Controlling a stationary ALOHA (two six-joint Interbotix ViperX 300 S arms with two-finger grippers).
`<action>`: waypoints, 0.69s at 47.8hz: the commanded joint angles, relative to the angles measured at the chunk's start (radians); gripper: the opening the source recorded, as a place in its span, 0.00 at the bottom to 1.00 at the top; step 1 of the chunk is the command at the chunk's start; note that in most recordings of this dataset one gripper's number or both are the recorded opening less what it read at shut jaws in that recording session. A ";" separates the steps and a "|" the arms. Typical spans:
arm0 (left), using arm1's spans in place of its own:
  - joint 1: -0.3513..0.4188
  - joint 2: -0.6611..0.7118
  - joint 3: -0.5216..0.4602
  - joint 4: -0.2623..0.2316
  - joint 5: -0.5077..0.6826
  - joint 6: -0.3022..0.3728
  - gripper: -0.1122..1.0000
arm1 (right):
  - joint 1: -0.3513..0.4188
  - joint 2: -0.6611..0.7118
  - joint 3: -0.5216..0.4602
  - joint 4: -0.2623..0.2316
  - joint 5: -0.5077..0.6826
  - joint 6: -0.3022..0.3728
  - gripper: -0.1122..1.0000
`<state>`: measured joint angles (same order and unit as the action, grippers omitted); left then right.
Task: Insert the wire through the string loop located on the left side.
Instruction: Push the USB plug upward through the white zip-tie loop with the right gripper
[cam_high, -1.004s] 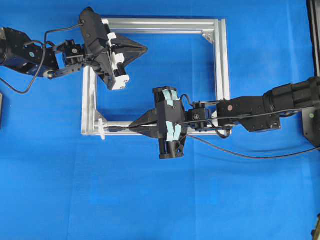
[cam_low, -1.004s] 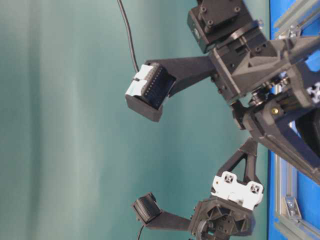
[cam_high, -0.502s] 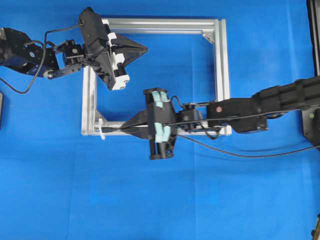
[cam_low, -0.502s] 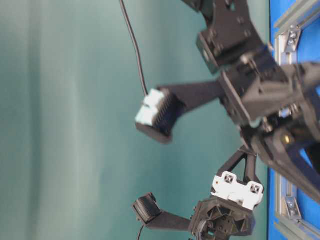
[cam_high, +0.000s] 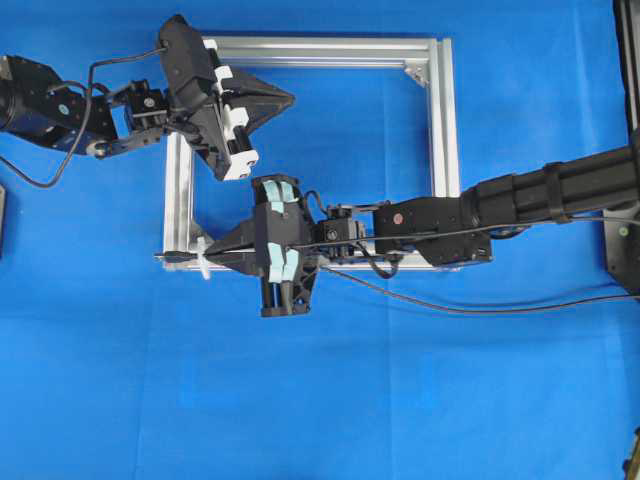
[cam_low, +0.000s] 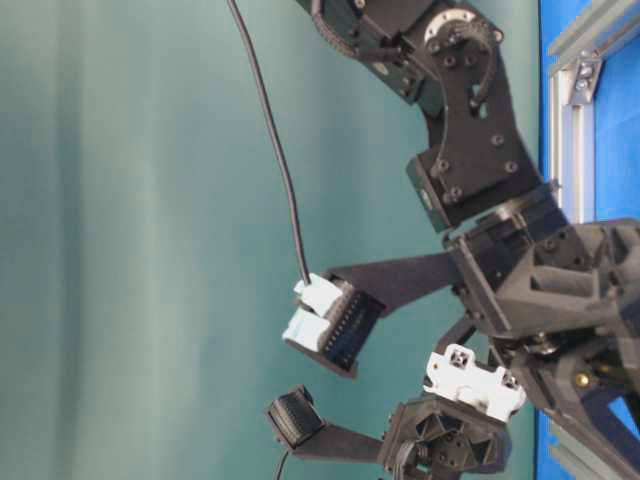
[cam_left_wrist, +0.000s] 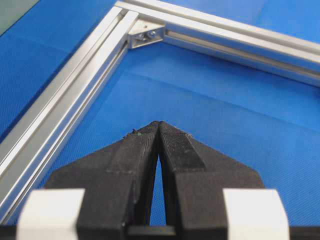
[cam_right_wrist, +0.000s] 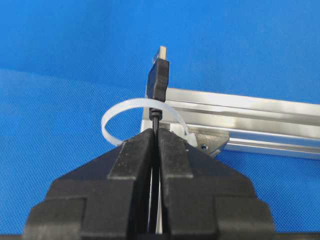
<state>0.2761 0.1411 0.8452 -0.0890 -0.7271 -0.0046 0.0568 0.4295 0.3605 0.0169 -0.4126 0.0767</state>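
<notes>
My right gripper is close behind the plug, which sticks through the string loop (cam_high: 204, 264). So my left gripper should open and take the plug from the string loop's far side.
My right gripper (cam_high: 212, 256) (cam_right_wrist: 156, 132) is shut on the wire (cam_high: 450, 307) just behind its dark plug (cam_right_wrist: 158, 80). It sits at the near left corner of the silver frame (cam_high: 440, 120). The white string loop (cam_right_wrist: 107, 120) (cam_high: 203, 267) stands at that corner. In the right wrist view the wire's neck runs under the loop's arc, and the plug with its metal tip (cam_high: 172, 258) sticks out on the far side. My left gripper (cam_high: 290, 98) (cam_left_wrist: 159, 126) hovers shut and empty inside the frame's far left corner.
The frame (cam_left_wrist: 75, 95) lies on a blue cloth. The wire's slack trails right across the cloth below my right arm (cam_high: 520, 195). A dark object (cam_high: 620, 240) sits at the right edge.
My right gripper has moved left along the frame's near bar with the wire, carrying the plug from right of the loop to beyond it. The left arm has stayed still.
</notes>
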 joint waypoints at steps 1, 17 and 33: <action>-0.002 -0.034 -0.006 0.002 -0.006 -0.002 0.10 | -0.002 -0.018 -0.025 -0.002 -0.002 -0.002 0.10; -0.002 -0.043 0.011 0.002 -0.006 -0.002 0.10 | -0.002 -0.018 -0.020 -0.002 0.000 -0.002 0.10; 0.012 -0.160 0.183 0.002 -0.025 -0.002 0.10 | -0.002 -0.020 -0.018 -0.002 -0.002 -0.002 0.10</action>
<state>0.2777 0.0368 0.9940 -0.0890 -0.7348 -0.0046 0.0568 0.4295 0.3574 0.0169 -0.4096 0.0767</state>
